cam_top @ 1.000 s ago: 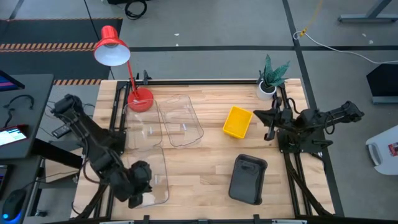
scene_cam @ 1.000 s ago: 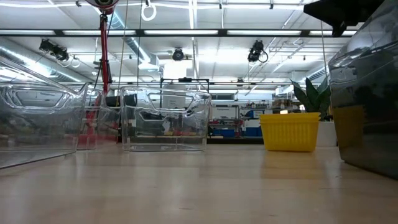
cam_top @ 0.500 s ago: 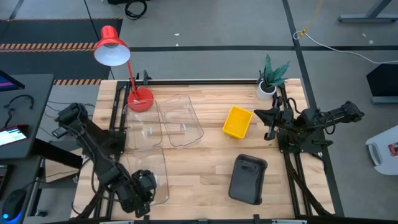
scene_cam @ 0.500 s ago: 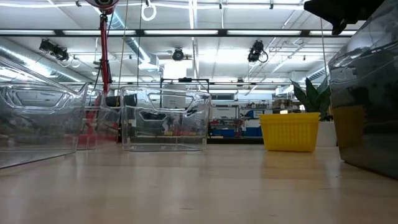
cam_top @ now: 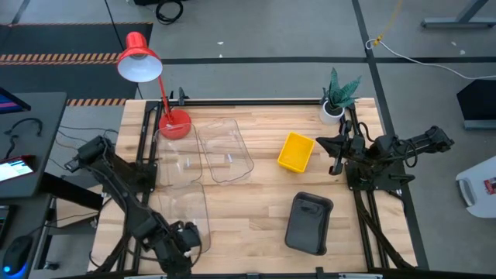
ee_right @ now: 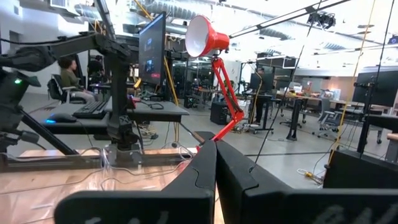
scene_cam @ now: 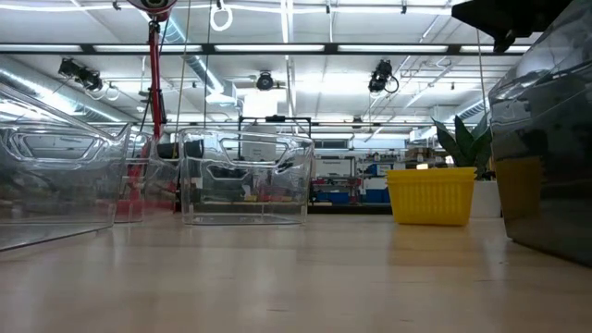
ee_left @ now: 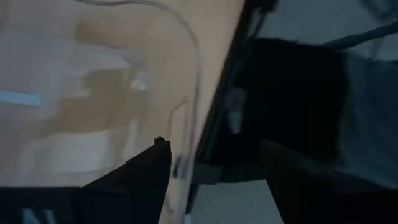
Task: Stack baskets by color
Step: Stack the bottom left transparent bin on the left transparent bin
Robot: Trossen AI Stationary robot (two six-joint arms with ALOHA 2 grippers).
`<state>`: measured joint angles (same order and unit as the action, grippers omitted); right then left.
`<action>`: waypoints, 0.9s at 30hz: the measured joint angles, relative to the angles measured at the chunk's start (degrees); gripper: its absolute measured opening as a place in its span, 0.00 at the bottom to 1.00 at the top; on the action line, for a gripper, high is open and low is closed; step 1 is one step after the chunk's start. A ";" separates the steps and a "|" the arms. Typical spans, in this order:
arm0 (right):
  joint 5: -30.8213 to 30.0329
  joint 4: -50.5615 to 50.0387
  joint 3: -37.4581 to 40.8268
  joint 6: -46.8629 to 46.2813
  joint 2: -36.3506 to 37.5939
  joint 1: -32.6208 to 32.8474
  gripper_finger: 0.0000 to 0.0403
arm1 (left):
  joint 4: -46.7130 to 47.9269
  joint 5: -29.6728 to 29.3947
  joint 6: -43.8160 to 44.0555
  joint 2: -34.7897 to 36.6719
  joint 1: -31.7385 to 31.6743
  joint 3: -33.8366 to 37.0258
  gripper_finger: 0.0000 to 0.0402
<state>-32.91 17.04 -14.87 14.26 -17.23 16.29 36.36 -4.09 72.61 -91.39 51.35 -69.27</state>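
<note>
The front clear basket (cam_top: 187, 214) will fit inside another when the robot stacks it, because the clear baskets all have the same shape, with wide rims (cam_top: 226, 152) around narrower bases.
Three clear baskets lie on the table's left half: two side by side at the far left (cam_top: 177, 159) (cam_top: 225, 151), and one near the front edge (cam_top: 186, 217). A yellow basket (cam_top: 296, 151) sits right of the middle, and a dark grey basket (cam_top: 310, 223) sits at the near right. My left gripper (cam_top: 184, 239) is open at the near end of the front clear basket. That basket's rim (ee_left: 194, 93) runs between its fingers. My right gripper (cam_top: 335, 155) hovers shut at the table's right side, with nothing in it. My left gripper slants down over the front clear basket's near end, with one finger (ee_left: 146, 171) over the basket's inside and the other outside its rim. I cannot tell whether either finger touches the wall.
A red desk lamp (cam_top: 139, 58) stands at the far left corner with its base (cam_top: 174, 124) on the table. A small potted plant (cam_top: 335, 101) stands at the far right. Bare wood lies between the clear baskets and the grey basket. Black frame rails (cam_top: 146, 147) run along the table's sides.
My left gripper has moved toward the table's near edge and sunk a little, coming to the near end of the front clear basket. No basket has visibly moved.
</note>
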 joint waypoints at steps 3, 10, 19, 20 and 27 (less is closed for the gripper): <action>0.02 0.00 0.00 -0.38 0.00 0.00 0.02 | 7.05 0.07 -2.80 -3.65 -0.04 -4.10 0.59; 0.09 0.00 0.00 -0.55 0.00 0.00 0.02 | 11.89 1.18 -7.73 -10.22 -0.07 -8.29 0.52; 2.60 -0.02 0.00 -0.79 0.00 0.00 0.02 | 12.34 1.05 -7.43 -13.97 -0.84 -8.31 0.44; 2.62 -0.02 0.00 -0.79 0.00 0.00 0.02 | 12.43 1.22 -7.43 -14.39 -0.98 -8.31 0.43; 2.69 -0.40 0.00 -1.45 0.00 0.02 0.02 | 12.37 2.94 -7.34 -14.78 -1.60 -8.29 0.30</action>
<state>-30.22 16.64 -14.87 12.81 -17.23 16.32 48.72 -1.15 65.28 -106.17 49.75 -77.56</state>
